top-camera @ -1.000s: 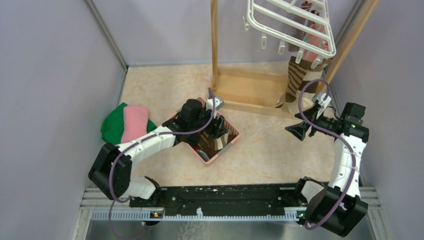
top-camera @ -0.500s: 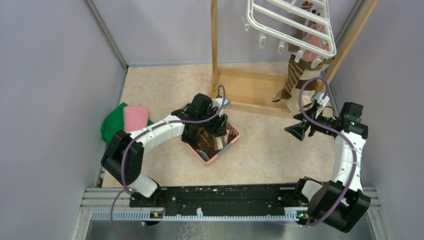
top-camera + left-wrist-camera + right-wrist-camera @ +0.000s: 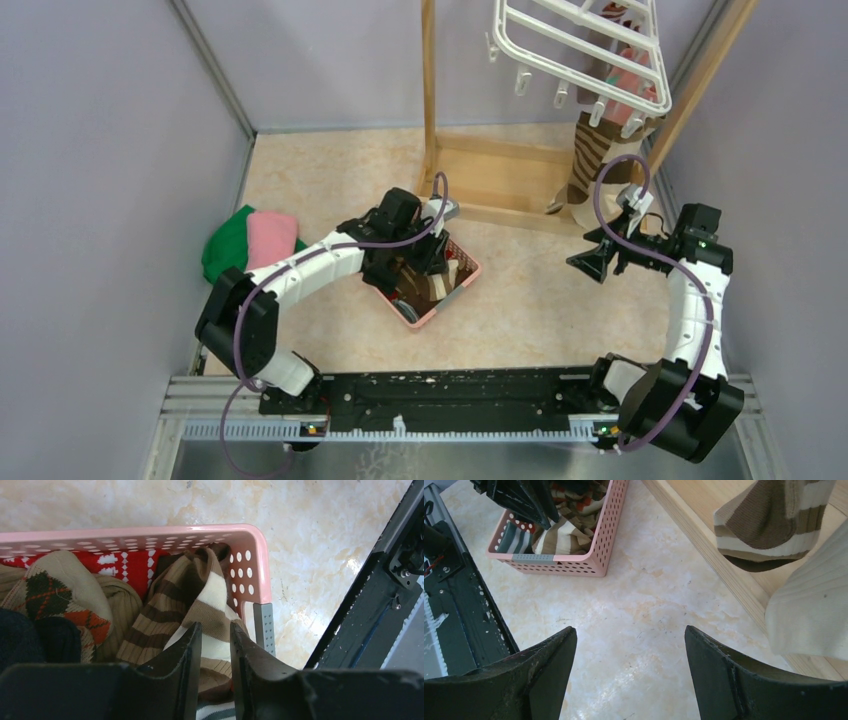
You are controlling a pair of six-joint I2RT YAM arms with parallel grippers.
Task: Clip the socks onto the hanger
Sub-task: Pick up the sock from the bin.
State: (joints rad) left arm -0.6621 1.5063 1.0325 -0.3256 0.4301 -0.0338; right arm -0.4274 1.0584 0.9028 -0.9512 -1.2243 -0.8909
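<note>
The striped sock's cream part [image 3: 214,592] is folded over its brown-banded part, so the robot's left gripper should pull the cream part across the basket first and then take the brown-banded part [image 3: 159,614].
The white grid hanger [image 3: 585,50] hangs at the top right with a brown and cream striped sock [image 3: 592,150] and a pink sock [image 3: 630,75] clipped beneath it. More socks lie in the pink basket [image 3: 440,310]: an argyle one [image 3: 55,587], a red one [image 3: 125,565], a black one [image 3: 25,635] and a brown and cream striped one [image 3: 185,595]. My left gripper [image 3: 215,626] is down in the basket, its jaws drawn in on a fold of that striped sock. My right gripper [image 3: 590,262] hovers open over bare floor [image 3: 629,630], below the hanging striped sock [image 3: 774,525].
A wooden stand [image 3: 500,185] carries the hanger; its base frame lies behind the basket. Folded green and pink cloths [image 3: 250,245] rest at the left. A black rail [image 3: 450,390] runs along the near edge. Grey walls close both sides.
My left gripper has shifted right, deeper into the basket, and its jaws have narrowed around the striped sock. The right arm has barely moved. The hanging striped sock swung slightly.
</note>
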